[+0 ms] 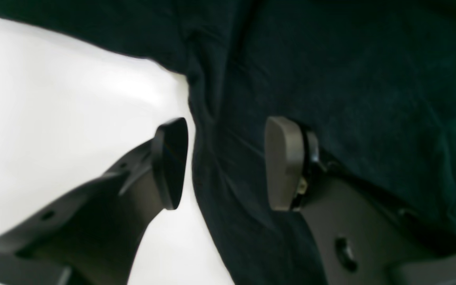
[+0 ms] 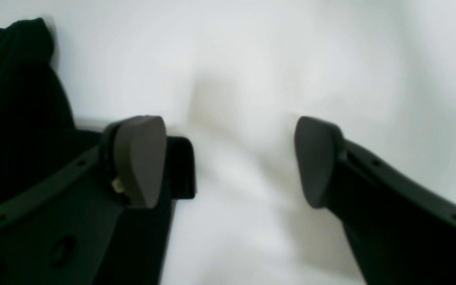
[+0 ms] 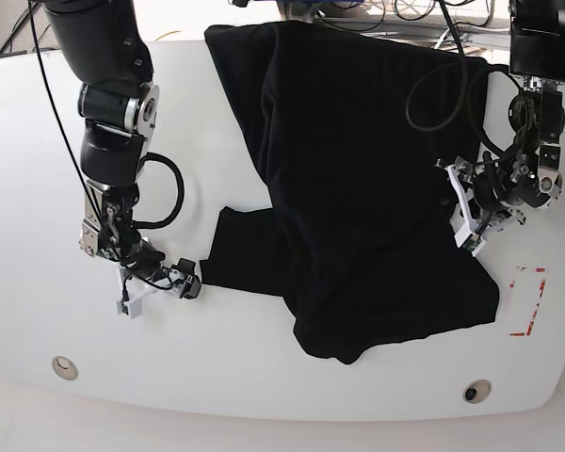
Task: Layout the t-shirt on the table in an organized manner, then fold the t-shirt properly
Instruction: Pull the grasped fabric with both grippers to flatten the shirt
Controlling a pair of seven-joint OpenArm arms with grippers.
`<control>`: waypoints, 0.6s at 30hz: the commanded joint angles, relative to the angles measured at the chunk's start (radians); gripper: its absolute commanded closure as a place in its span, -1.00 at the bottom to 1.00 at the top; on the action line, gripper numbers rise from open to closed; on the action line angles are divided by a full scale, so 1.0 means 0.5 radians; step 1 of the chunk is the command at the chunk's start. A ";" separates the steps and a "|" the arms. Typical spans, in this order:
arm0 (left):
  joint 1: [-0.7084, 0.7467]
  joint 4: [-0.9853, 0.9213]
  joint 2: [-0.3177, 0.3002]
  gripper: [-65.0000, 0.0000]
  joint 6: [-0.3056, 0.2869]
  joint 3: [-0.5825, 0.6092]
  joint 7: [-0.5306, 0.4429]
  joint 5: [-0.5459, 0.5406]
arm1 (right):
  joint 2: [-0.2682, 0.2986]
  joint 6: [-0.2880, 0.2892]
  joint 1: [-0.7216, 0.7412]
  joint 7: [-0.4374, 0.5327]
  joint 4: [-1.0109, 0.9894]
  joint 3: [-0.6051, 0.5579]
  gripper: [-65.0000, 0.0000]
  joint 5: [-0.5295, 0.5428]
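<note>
The t-shirt gathers in a fold at the sleeve's base (image 3: 287,247), so my right gripper should first grip the sleeve's end (image 3: 210,266) and draw it away from the t-shirt's body.
The black t-shirt (image 3: 358,169) lies spread over the middle of the white table (image 3: 264,377), with folds and a sleeve sticking out to the left. My left gripper (image 3: 463,221) is at the shirt's right edge. In the left wrist view it (image 1: 226,162) stands open, and a fold of the t-shirt (image 1: 350,79) runs between the jaws, with a thin strip of table (image 1: 54,99) showing beside one pad. My right gripper (image 3: 184,281) sits by the left sleeve. It (image 2: 230,158) is open over bare table (image 2: 271,59), with the t-shirt (image 2: 18,99) off to its left.
A red dashed mark (image 3: 529,301) lies at the table's right, beside the shirt's lower corner. Two small round holes (image 3: 63,366) (image 3: 474,391) sit near the front edge. Cables (image 3: 405,11) run along the far edge.
</note>
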 commanded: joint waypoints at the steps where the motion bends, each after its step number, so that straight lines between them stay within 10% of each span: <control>1: -0.038 0.041 -0.035 0.08 0.002 -0.018 -0.029 -0.010 | -0.034 0.010 0.045 -0.024 0.017 -0.091 -0.52 0.025; 18: -0.032 0.044 -0.035 0.08 0.002 -0.021 -0.029 -0.010 | -0.196 0.010 -0.038 -0.027 0.020 -0.146 -0.35 0.016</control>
